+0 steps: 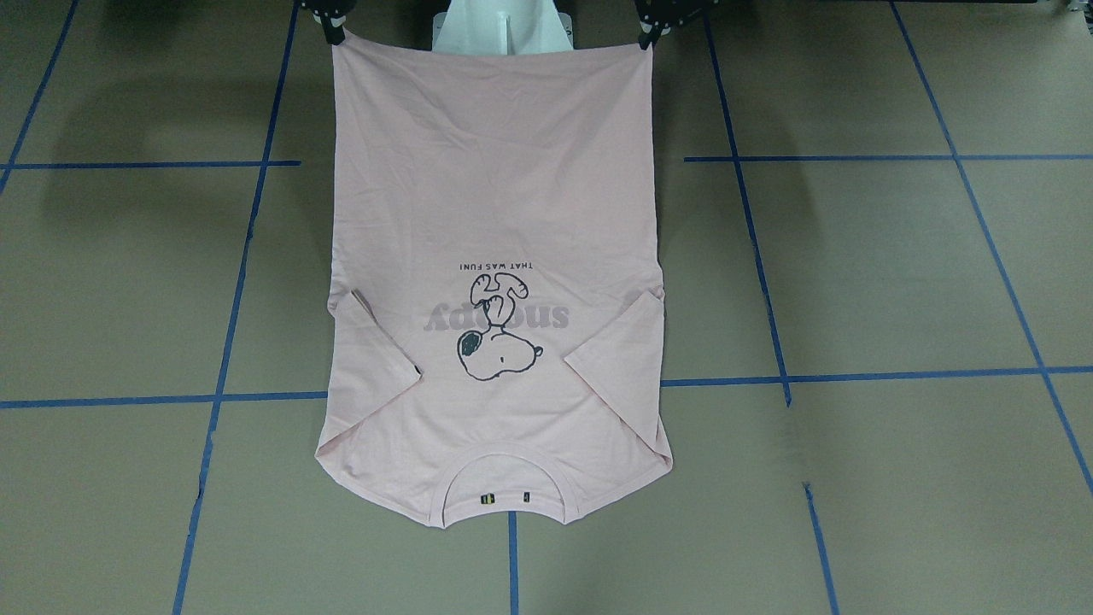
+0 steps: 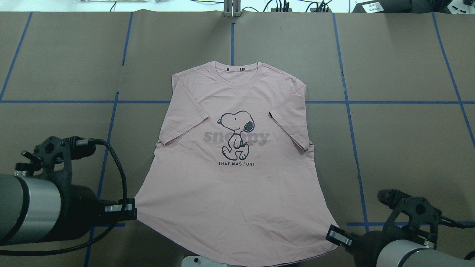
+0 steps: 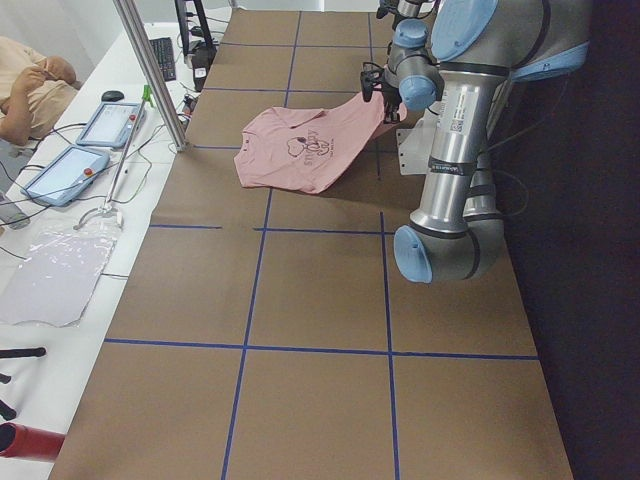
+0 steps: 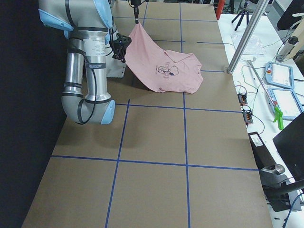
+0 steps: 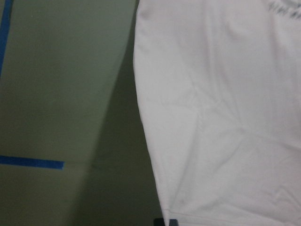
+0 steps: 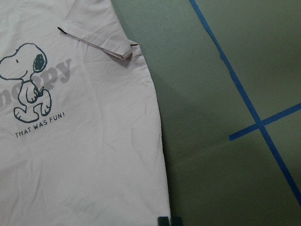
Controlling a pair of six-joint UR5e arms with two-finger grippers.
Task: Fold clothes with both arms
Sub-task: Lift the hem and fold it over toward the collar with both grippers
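Observation:
I should keep moving my left gripper's hem corner until it meets the shirt's shoulder, because the shirt's hem [image 1: 492,61] is stretched wide between both grippers and the sleeves are folded inward.
The pale pink T-shirt [image 2: 237,185] lies print up, collar [image 2: 241,70] at the far side and both sleeves folded inward. Its hem end is raised off the table and stretched between my two arms. My left gripper [image 2: 133,212] is shut on the left hem corner, seen in the front-facing view as the right gripper [image 1: 646,38]. My right gripper [image 2: 331,234] is shut on the right hem corner, the right gripper [image 1: 335,32] in that same view. The right wrist view shows the Snoopy print [image 6: 26,82] and a folded sleeve [image 6: 96,44].
The brown table [image 2: 400,148] carries a grid of blue tape lines [image 2: 349,111]. The white pedestal base [image 1: 504,30] sits behind the raised hem. A person [image 3: 30,85] sits beyond the table's far side with tablets [image 3: 110,125] beside a metal post [image 3: 150,70].

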